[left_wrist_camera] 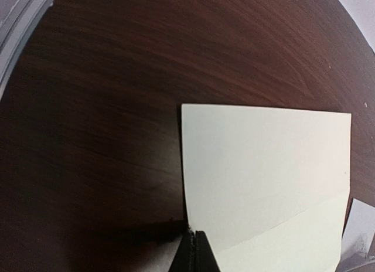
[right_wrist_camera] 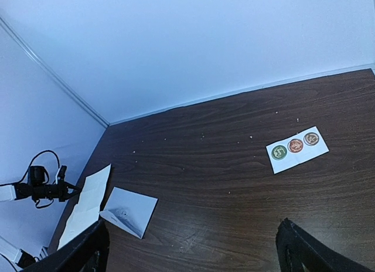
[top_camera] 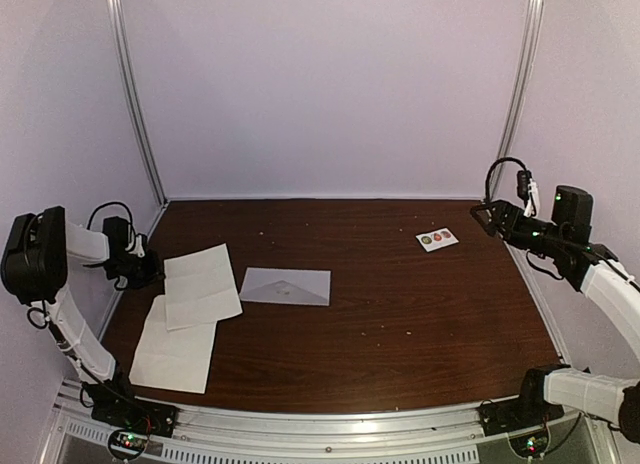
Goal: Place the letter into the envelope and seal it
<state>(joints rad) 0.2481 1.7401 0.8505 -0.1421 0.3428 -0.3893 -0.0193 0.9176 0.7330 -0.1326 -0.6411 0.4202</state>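
Observation:
The letter is lying flat with its corner [top_camera: 238, 310] next to the envelope. My left gripper should go on pushing the letter until the letter's corner touches the envelope [top_camera: 246, 292], and then let go.
The letter [top_camera: 201, 284], a white sheet with a fold crease, lies at the table's left side. My left gripper [top_camera: 148, 269] is at its left edge. In the left wrist view the fingers [left_wrist_camera: 196, 245] are pressed together on the edge of the letter [left_wrist_camera: 263, 166], which throws a shadow on the wood beside it. The envelope [top_camera: 286, 286] lies flat just right of the letter, its triangular flap showing; I also see the envelope [right_wrist_camera: 130, 210] in the right wrist view. My right gripper [top_camera: 485, 216] hangs open above the back right of the table, nothing between its fingers [right_wrist_camera: 304, 251].
A second white sheet [top_camera: 176, 350] lies partly under the letter, nearer the front edge. A small white card with three round stickers [top_camera: 437, 239] sits at the back right, just left of my right gripper. Walls close off the left, back and right.

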